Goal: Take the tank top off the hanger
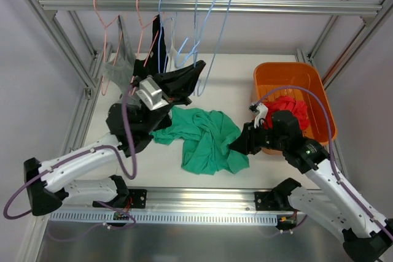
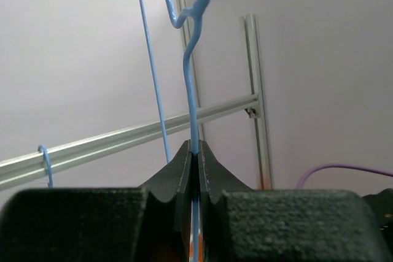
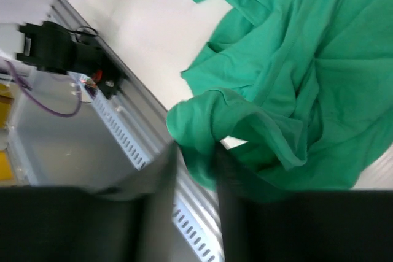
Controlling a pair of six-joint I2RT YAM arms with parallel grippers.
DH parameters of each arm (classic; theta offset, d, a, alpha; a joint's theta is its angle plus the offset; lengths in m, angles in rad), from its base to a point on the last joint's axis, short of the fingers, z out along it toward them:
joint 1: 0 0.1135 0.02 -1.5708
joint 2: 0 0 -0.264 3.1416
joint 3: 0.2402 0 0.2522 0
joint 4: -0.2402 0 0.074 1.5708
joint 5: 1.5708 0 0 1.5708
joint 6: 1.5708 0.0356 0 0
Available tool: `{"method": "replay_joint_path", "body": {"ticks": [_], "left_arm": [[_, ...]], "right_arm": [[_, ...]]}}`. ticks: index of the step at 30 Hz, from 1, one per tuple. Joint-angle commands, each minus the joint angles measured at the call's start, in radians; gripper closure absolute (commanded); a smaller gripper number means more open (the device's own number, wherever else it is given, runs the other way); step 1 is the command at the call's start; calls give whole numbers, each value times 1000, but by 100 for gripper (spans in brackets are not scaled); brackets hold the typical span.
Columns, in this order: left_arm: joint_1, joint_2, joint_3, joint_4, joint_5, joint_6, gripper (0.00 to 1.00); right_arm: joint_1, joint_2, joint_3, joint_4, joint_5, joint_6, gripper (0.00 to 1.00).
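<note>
My left gripper should bring the blue hanger slanting (image 1: 222, 24) past the rail back to the rail (image 1: 184, 5) and let go of it, because the green tank top lies clear of the hanger.
The green tank top (image 1: 206, 139) lies crumpled on the white table between the arms, off any hanger; it fills the right wrist view (image 3: 295, 59). My left gripper (image 1: 196, 69) is raised toward the rail and shut on the wire of a bare blue hanger (image 1: 214, 53). In the left wrist view the jaws (image 2: 195, 146) pinch that blue wire (image 2: 192, 90). My right gripper (image 1: 236, 145) is at the top's near right edge, low over the table. Its fingers (image 3: 195, 164) are blurred and stand apart, with a fold of green cloth between them.
An orange bin (image 1: 319, 84) at the right holds a red garment (image 1: 288, 108). The metal rail (image 1: 276, 6) carries pink hangers (image 1: 104, 23), a grey garment (image 1: 120, 69), a black garment (image 1: 158, 35) and more blue hangers. The slotted front rail (image 3: 123, 133) runs below the right gripper.
</note>
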Motion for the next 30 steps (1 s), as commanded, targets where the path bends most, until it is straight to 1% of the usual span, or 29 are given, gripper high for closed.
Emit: {"method": "replay_joint_path", "body": {"ticks": [1,2,3,4,5,6,7,8,9,11,12,14,15,16,18,19,22,23,25,26,27,28,29,30], "left_arm": [[-5,-173,-7,-108,-45,-120,100],[-6,-247,-23,-229,-124,-172,100],[-6,-285,-36,-295,-164,-194,100],[-6,-316,-45,-349,-210,-212,100],[-6,-382,-51,-488,-260,-253,100],[-6,-411,-59,-559,-350,-272,100],[-6,-440,-66,-619,-373,-303,100],[-6,-498,-85,-741,-390,-345,100],[-6,-529,-105,-776,-398,-366,100],[-5,-618,-138,-851,-384,-412,100],[-6,-646,-163,-927,-390,-432,100],[-6,-710,-172,-1012,-389,-476,100],[-6,-724,-171,-1082,-381,-487,100],[-5,-732,-168,-1113,-357,-501,100],[-6,-717,-137,-1176,-326,-513,100],[-5,-702,-123,-1237,-305,-527,100],[-5,-593,-44,-1342,-306,-541,100],[-5,-523,4,-1359,-329,-541,100],[-5,-446,65,-1382,-364,-547,100],[-5,-368,141,-1409,-425,-560,100],[-3,-321,192,-1432,-453,-573,100],[1,-278,243,-1454,-467,-584,100],[12,-178,368,-1518,-476,-591,100],[53,-124,433,-1547,-460,-597,100]], "right_arm": [[41,18,-13,79,151,-3,60],[46,23,-28,94,151,-6,55],[44,33,-33,96,163,-6,38],[44,38,-37,101,171,-11,32],[44,43,-41,102,179,-17,28],[44,46,-41,101,200,-21,22],[43,50,-39,99,211,-27,12],[43,55,-38,101,222,-38,10],[44,58,-39,101,241,-43,7],[43,78,-38,99,257,-54,5],[44,87,-31,101,266,-55,5],[43,124,-27,99,269,-60,5],[43,136,-19,101,271,-63,4],[44,147,-18,101,269,-63,4],[43,170,-11,101,271,-63,4],[43,175,-7,101,272,-64,4],[44,181,-1,102,280,-67,4],[43,181,1,101,280,-67,4],[44,178,5,101,280,-66,4],[44,176,7,99,278,-66,4],[43,173,7,101,275,-64,4],[44,165,7,98,272,-63,4],[44,161,8,94,269,-63,4],[43,156,10,91,268,-63,4]]}}
